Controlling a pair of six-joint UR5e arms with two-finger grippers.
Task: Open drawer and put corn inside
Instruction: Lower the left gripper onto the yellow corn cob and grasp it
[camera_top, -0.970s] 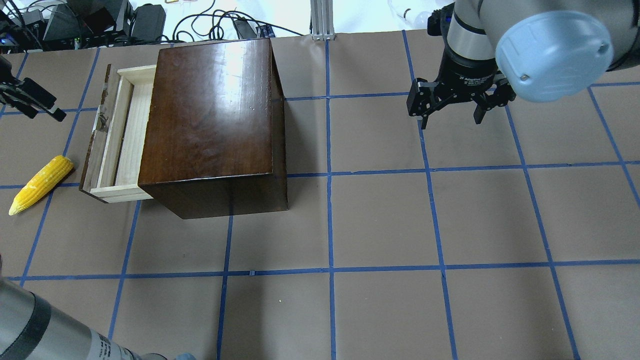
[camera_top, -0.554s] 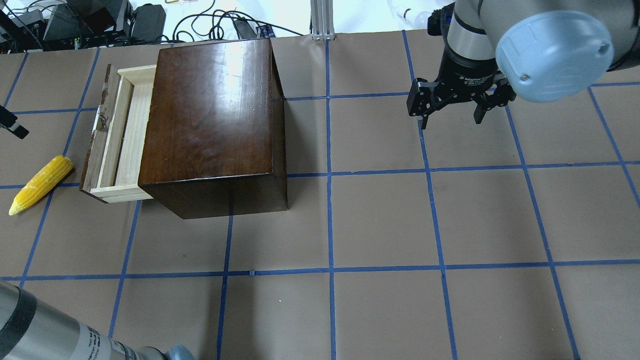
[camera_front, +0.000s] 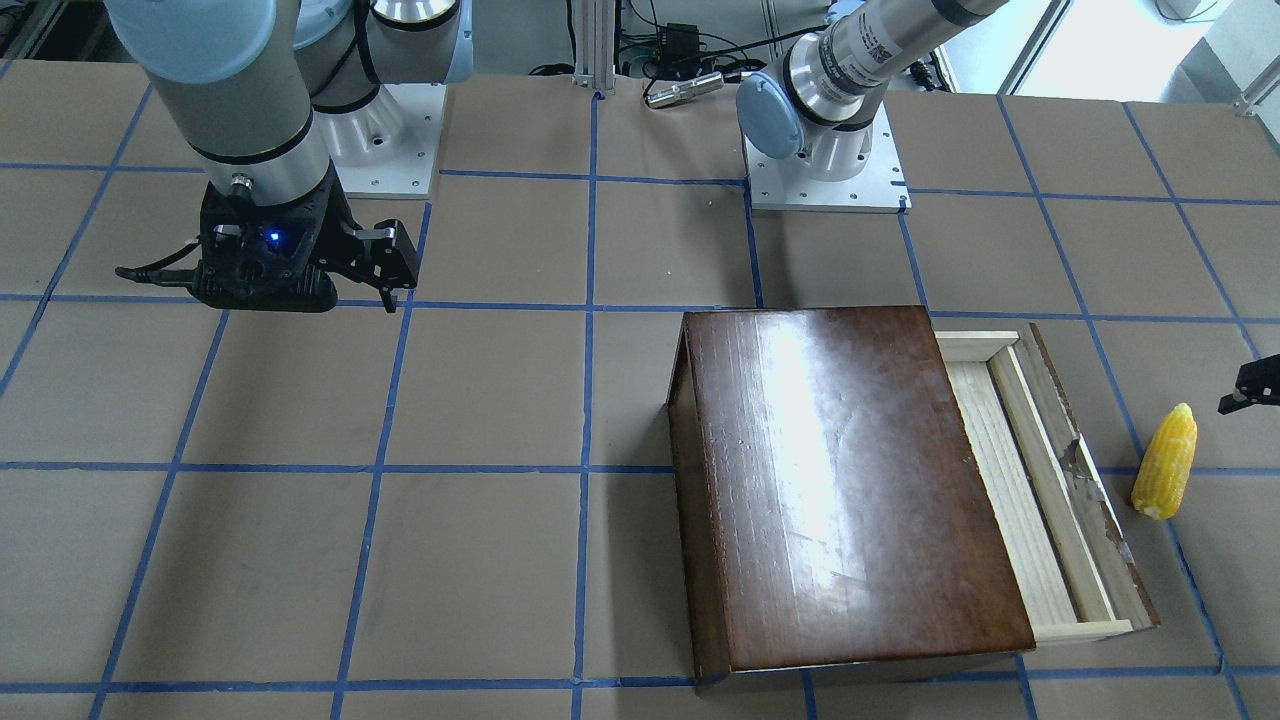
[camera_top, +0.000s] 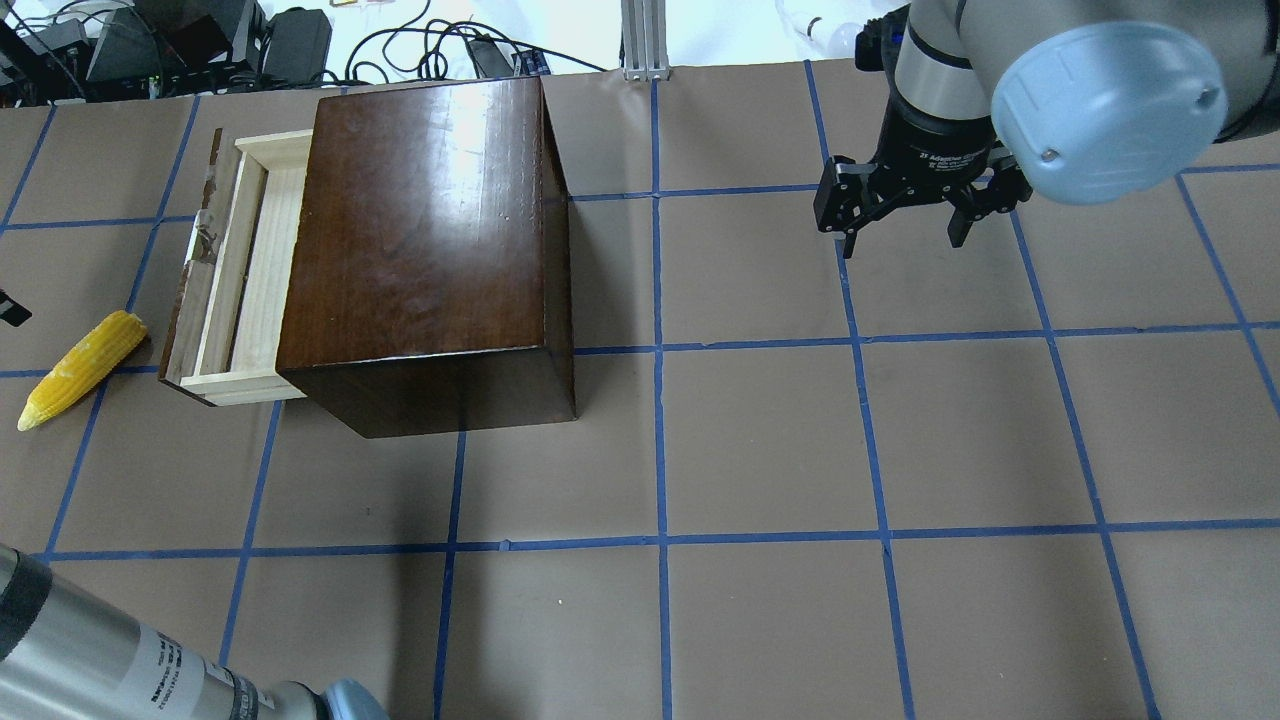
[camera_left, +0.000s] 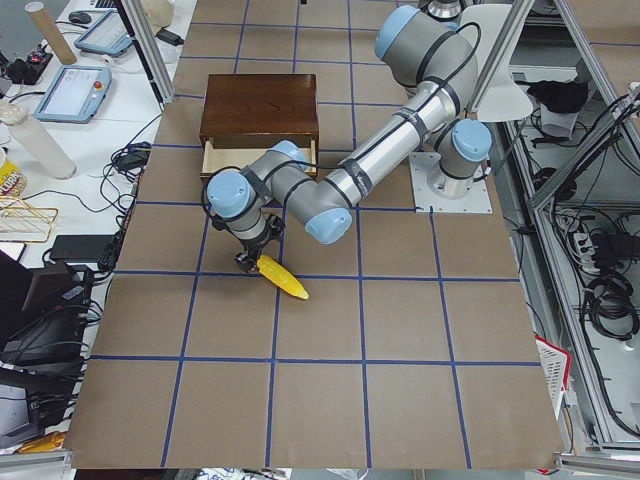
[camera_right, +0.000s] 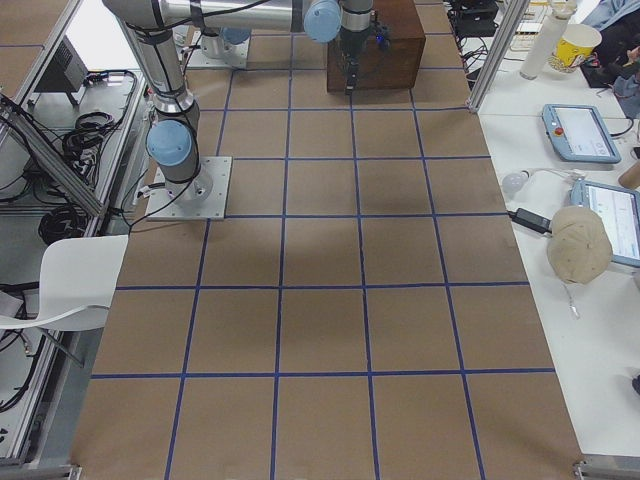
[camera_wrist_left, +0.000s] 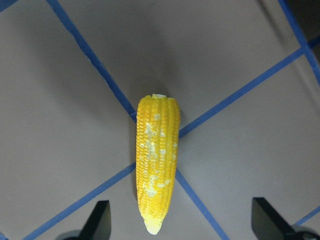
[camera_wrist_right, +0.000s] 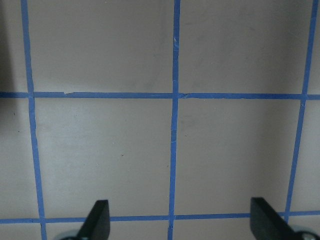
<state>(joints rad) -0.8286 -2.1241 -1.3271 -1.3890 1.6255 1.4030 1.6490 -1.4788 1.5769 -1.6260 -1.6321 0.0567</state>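
The corn (camera_front: 1165, 462) will fit in the pale-wood tray lying lengthwise when I let it down, because the tray shows a long open part (camera_front: 1015, 480) next to the box.
The yellow corn (camera_top: 80, 368) lies on the brown table, just left of the drawer's dark front panel (camera_top: 190, 270). The drawer (camera_top: 250, 280) is pulled partly out of the dark-brown box (camera_top: 420, 240), and its pale-wood tray is empty. My left gripper (camera_wrist_left: 182, 222) is open and hovers above the corn (camera_wrist_left: 156, 160), with a fingertip (camera_wrist_left: 100, 220) on each side of the tapered end. Only its tip (camera_top: 12, 310) shows at the overhead view's left edge. My right gripper (camera_top: 905, 235) is open and empty above the table, far to the right of the box.
Blue tape lines grid the table. Cables and electronics (camera_top: 200, 40) lie beyond the far edge behind the box. My left forearm (camera_top: 100, 660) crosses the near left corner. The corn also shows in the front-facing view (camera_front: 1165, 462).
My left gripper has moved left and nearer, from beside the drawer front to above the corn, almost out of the overhead view. The right arm, drawer and corn have not moved.
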